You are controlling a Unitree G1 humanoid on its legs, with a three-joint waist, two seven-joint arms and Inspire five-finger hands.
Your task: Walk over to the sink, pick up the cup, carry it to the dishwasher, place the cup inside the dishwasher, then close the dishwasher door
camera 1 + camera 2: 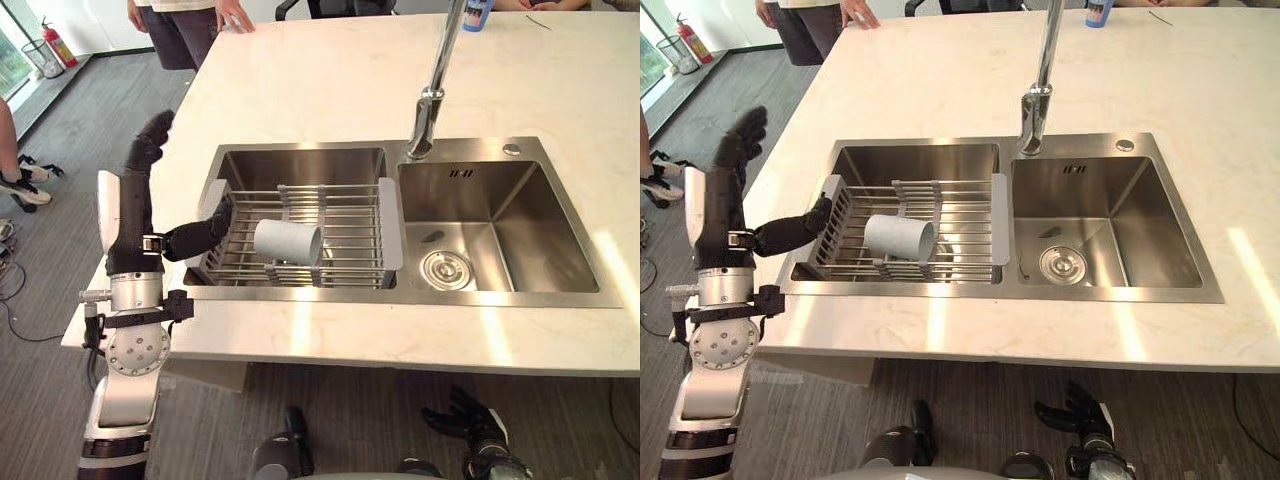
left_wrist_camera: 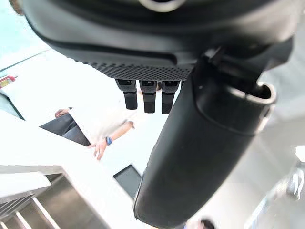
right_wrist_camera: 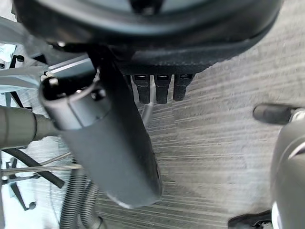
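Note:
I should expect a handle hidden under the pale grey cup (image 1: 288, 243) when I pick it up, because it lies with only its smooth side (image 1: 282, 236) showing.
A pale grey cup (image 1: 287, 241) lies on its side in a wire dish rack (image 1: 350, 262) set in the left basin of the steel double sink (image 1: 520, 215). My left hand (image 1: 135, 215) is raised at the counter's left edge, left of the rack, open with fingers straight up and thumb (image 1: 200, 235) pointing toward the rack. It holds nothing and is apart from the cup. My right hand (image 1: 470, 418) hangs low below the counter's front edge, open, fingers straight (image 3: 162, 88) over the grey floor.
A tall chrome tap (image 1: 432, 90) rises between the two basins. The pale stone counter (image 1: 330, 90) surrounds the sink. A person (image 1: 185, 25) stands at the far left corner with a hand on the counter. A red fire extinguisher (image 1: 52, 42) stands far left.

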